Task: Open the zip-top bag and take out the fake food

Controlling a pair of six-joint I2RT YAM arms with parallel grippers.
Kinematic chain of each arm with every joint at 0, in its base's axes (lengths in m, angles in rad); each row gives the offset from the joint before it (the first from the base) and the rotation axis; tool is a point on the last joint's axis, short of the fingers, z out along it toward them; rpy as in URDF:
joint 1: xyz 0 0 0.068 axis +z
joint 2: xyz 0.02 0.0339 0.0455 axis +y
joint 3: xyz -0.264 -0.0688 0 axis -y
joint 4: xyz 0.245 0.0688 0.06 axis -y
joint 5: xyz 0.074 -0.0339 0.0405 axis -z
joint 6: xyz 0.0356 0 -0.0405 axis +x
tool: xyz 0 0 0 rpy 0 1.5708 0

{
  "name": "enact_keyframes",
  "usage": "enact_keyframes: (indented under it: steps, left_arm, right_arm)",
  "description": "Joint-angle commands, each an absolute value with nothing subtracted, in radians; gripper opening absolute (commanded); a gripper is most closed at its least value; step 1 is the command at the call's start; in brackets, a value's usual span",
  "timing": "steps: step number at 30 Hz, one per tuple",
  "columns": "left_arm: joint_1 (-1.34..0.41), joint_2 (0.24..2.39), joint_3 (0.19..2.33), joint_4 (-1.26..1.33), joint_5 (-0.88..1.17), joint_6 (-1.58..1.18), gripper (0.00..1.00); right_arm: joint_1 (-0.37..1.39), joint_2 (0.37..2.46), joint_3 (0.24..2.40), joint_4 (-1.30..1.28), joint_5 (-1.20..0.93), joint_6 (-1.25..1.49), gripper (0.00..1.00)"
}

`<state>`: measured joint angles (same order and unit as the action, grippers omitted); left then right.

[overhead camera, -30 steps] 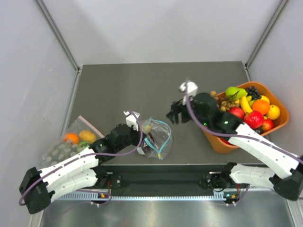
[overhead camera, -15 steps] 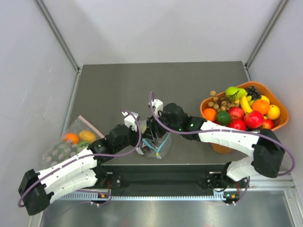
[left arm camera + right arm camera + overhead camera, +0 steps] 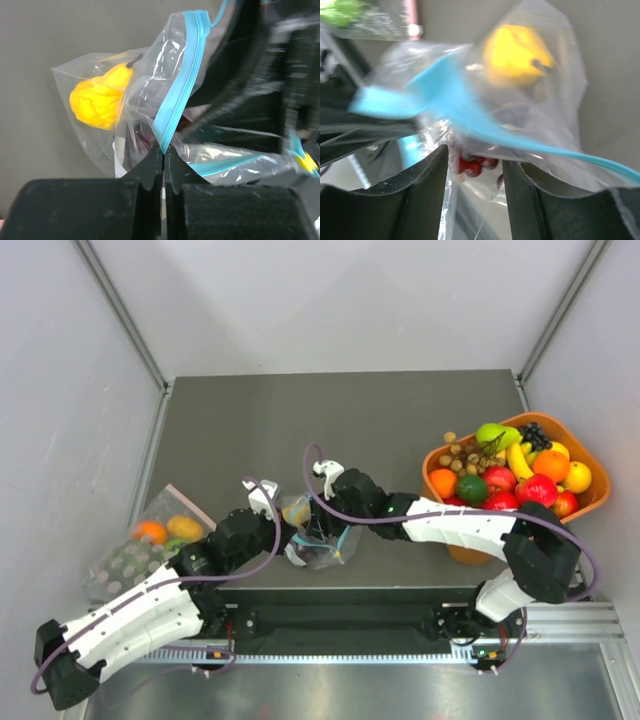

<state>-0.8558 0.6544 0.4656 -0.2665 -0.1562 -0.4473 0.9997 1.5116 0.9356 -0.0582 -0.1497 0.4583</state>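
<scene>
The dark red grapes [image 3: 472,166] are past the ends of my right gripper's fingers, so next my right gripper opens and goes deeper into the bag's opening [image 3: 484,181] before it closes around the grapes.
The zip-top bag [image 3: 335,546] lies near the table's front edge, its teal strip pulled open. My left gripper [image 3: 286,538] is shut on that strip; the left wrist view shows its jaws [image 3: 163,151] pinching the teal strip [image 3: 177,95]. My right gripper [image 3: 313,525] is open with its fingers [image 3: 422,200] at the bag's mouth, and the right wrist view is blurred. Inside the bag are a yellow pear [image 3: 296,510], also in the left wrist view [image 3: 100,97] and right wrist view [image 3: 512,52], and dark red grapes [image 3: 472,167]. The other fruits are hidden.
An orange basket [image 3: 594,502] full of fruit stands at the right. A second clear bag [image 3: 150,540] with a pinkish-red edge strip, holding fruit, lies at the left edge of the table. Its strip shows in the right wrist view [image 3: 411,17].
My right arm has swung left from beside the basket to the bag, and its open fingers are now at the bag's mouth. My left gripper has drawn the bag slightly left.
</scene>
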Motion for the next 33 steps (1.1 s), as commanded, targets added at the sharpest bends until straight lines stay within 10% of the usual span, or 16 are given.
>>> enact_keyframes:
  steps: [1, 24, 33]
  left_arm:
    - [-0.85, 0.609, 0.491, -0.302, -0.161, -0.46, 0.0]
    - [-0.85, 0.561, 0.453, -0.275, -0.12, -0.503, 0.0]
    - [-0.85, 0.543, 0.443, -0.268, -0.1, -0.518, 0.0]
  right_arm:
    - [1.011, 1.551, 0.939, -0.02, -0.054, 0.465, 0.47]
    - [1.144, 1.689, 1.04, 0.027, -0.135, 0.362, 0.51]
    - [1.175, 1.764, 1.045, 0.091, -0.061, 0.35, 0.76]
